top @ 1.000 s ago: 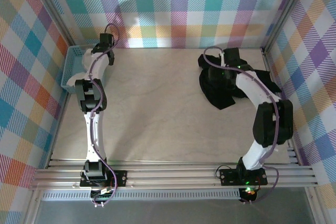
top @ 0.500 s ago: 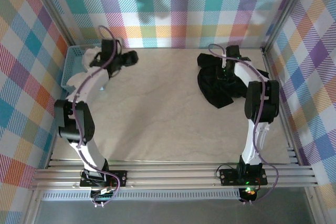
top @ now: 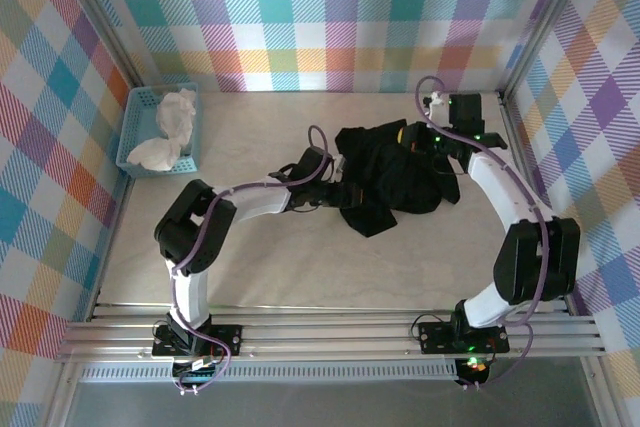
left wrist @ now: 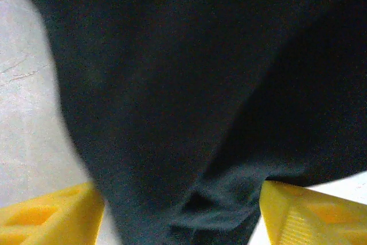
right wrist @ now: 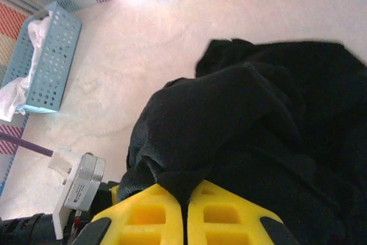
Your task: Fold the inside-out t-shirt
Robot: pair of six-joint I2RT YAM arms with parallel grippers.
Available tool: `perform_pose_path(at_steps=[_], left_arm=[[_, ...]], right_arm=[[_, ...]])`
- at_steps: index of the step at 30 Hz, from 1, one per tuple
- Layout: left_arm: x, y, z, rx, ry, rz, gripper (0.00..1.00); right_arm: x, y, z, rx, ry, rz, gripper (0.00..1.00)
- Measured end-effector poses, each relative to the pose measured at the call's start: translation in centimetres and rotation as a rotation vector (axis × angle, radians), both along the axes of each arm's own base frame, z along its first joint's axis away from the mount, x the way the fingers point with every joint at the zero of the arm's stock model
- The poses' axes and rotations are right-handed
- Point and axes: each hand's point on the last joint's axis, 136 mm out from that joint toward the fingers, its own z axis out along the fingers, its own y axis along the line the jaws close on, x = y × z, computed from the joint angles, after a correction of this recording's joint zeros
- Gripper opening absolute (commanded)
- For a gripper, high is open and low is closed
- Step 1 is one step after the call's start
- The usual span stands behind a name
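Note:
My right gripper holds the black t-shirt [top: 395, 173], which lies crumpled, so my left gripper should close on the t-shirt's near edge [top: 366, 211] and pull it toward the basket before folding.
The black t-shirt [top: 395, 179] lies crumpled right of the table's middle; no print shows. My right gripper [top: 408, 137] is at its far edge, and in the right wrist view the yellow jaws [right wrist: 184, 198] are shut on a raised fold of the t-shirt [right wrist: 229, 119]. My left gripper [top: 340, 185] reaches in low from the left to the shirt's near-left edge. In the left wrist view its yellow fingers [left wrist: 46, 216] stand wide apart, and the left gripper [left wrist: 180, 210] is open with dark t-shirt cloth [left wrist: 189, 84] lying loose between them.
A light-blue basket [top: 190, 127] holding white cloth [top: 172, 122] stands at the far left by the wall; it is also in the right wrist view as the basket [right wrist: 49, 61]. Plaid walls close three sides. Bare table [top: 250, 267] lies in front of the shirt.
The left arm swung from the basket across to the shirt. The right gripper shut on the shirt and dragged it left, toward the table's middle.

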Motion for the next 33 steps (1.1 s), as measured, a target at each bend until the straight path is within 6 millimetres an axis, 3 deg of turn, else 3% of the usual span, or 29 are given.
perform_pose_path(at_steps=[4, 6, 8, 10, 12, 14, 16, 18, 19, 21, 24, 26, 29, 31, 33], left_arm=[[1.6, -0.5, -1.3, 0.030, -0.012, 0.019, 0.25], [2.0, -0.5, -1.2, 0.044, -0.029, 0.017, 0.12], [2.1, 0.0, -0.1, 0.062, -0.061, 0.014, 0.02], [2.0, 1.3, 2.9, 0.070, -0.129, 0.024, 0.00], [1.3, 3.4, 8.4, 0.055, -0.238, 0.056, 0.00], [0.3, 5.8, 16.3, -0.008, -0.399, 0.105, 0.00], [-1.8, 8.7, 26.3, -0.121, -0.610, 0.169, 0.00], [-4.6, 11.4, 33.7, -0.214, -0.772, 0.212, 0.00], [-5.8, 12.6, 36.3, -0.248, -0.830, 0.225, 0.00], [-7.9, 14.1, 39.5, -0.289, -0.908, 0.233, 0.00], [-8.2, 14.7, 39.2, -0.248, -0.918, 0.242, 0.01], [-7.2, 14.9, 37.4, -0.183, -0.893, 0.263, 0.00], [-5.1, 15.5, 32.8, -0.033, -0.814, 0.314, 0.00], [-3.4, 16.5, 29.2, 0.091, -0.746, 0.365, 0.00], [-1.7, 17.5, 26.2, 0.194, -0.683, 0.406, 0.00]], right_arm=[[0.2, 0.1, -1.6, 0.003, 0.044, -0.001, 0.01], [0.2, 0.0, -1.4, 0.000, 0.043, -0.002, 0.01], [0.3, -0.1, -0.5, -0.007, 0.033, -0.006, 0.02], [0.3, -0.1, 1.7, -0.005, -0.010, -0.008, 0.03], [-0.6, 0.0, 5.1, 0.004, -0.091, -0.002, 0.04], [-2.3, 0.2, 9.4, 0.013, -0.204, 0.005, 0.04], [-5.1, 0.7, 15.0, 0.028, -0.368, 0.033, 0.05], [-8.0, 1.4, 20.3, 0.055, -0.520, 0.075, 0.05], [-9.8, 2.1, 23.0, 0.073, -0.604, 0.110, 0.05], [-12.3, 2.7, 26.8, 0.097, -0.723, 0.161, 0.06], [-13.9, 3.2, 29.1, 0.112, -0.801, 0.202, 0.07], [-13.0, 3.5, 28.4, 0.108, -0.781, 0.211, 0.11], [-8.9, 5.2, 24.5, 0.101, -0.660, 0.222, 0.24], [-4.3, 6.9, 20.1, 0.079, -0.512, 0.212, 0.39], [0.6, 8.1, 15.4, 0.024, -0.379, 0.183, 0.48]])
